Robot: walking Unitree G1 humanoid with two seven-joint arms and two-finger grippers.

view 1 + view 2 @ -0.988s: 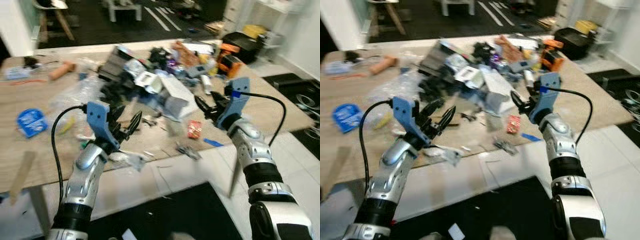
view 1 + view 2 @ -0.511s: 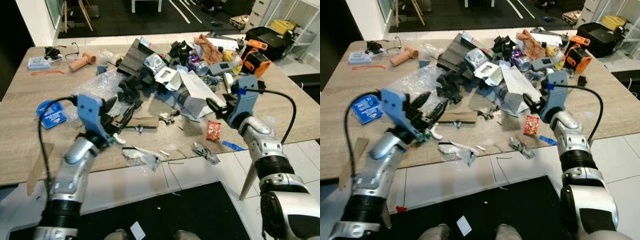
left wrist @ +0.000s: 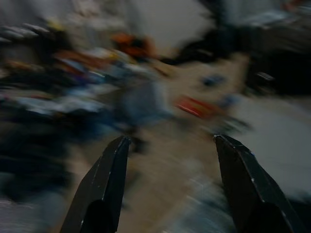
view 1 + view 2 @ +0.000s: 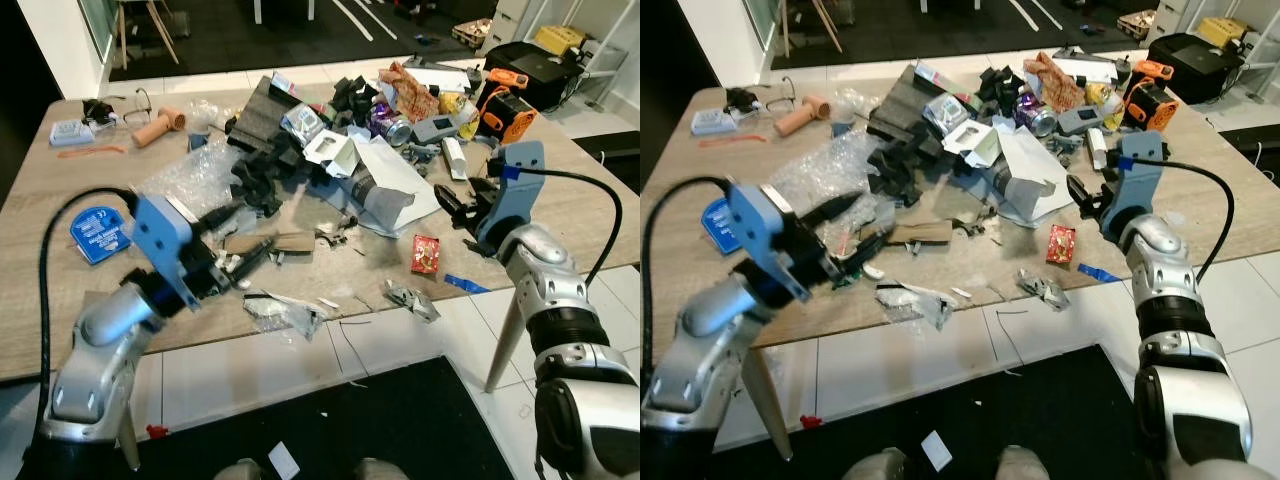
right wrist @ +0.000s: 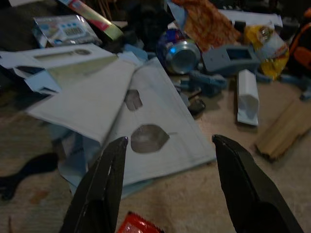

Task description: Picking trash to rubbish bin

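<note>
I can see a loose flap (image 4: 386,203) folded across the white paper manual (image 4: 408,174), so I expect the manual to come up with the flap attached and sag when I lift it.
A wooden table (image 4: 40,310) carries a heap of trash. A red snack wrapper (image 4: 426,254) lies near the front right, with a crumpled foil scrap (image 4: 410,300) and a blue strip (image 4: 465,284) beside it. My right gripper (image 4: 455,203) hovers open just right of a white paper manual (image 5: 146,121), and the red wrapper (image 5: 136,224) sits close below its fingers. My left gripper (image 4: 240,238) is open over a flat cardboard piece (image 4: 275,243). Crumpled clear plastic (image 4: 285,312) lies at the table's front edge. The left wrist view is blurred.
The heap's far part holds black foam pieces (image 4: 262,170), a drink can (image 5: 177,53), a grey device (image 5: 228,57) and an orange tool (image 4: 500,105). Bubble wrap (image 4: 190,175) and a blue round packet (image 4: 98,233) lie on the left. A black case (image 4: 530,60) stands on the floor behind.
The head view has shifted and sharpened. My left arm now reaches in from further left, its gripper over the cardboard piece. The right gripper holds near the white manual. Both stay open.
</note>
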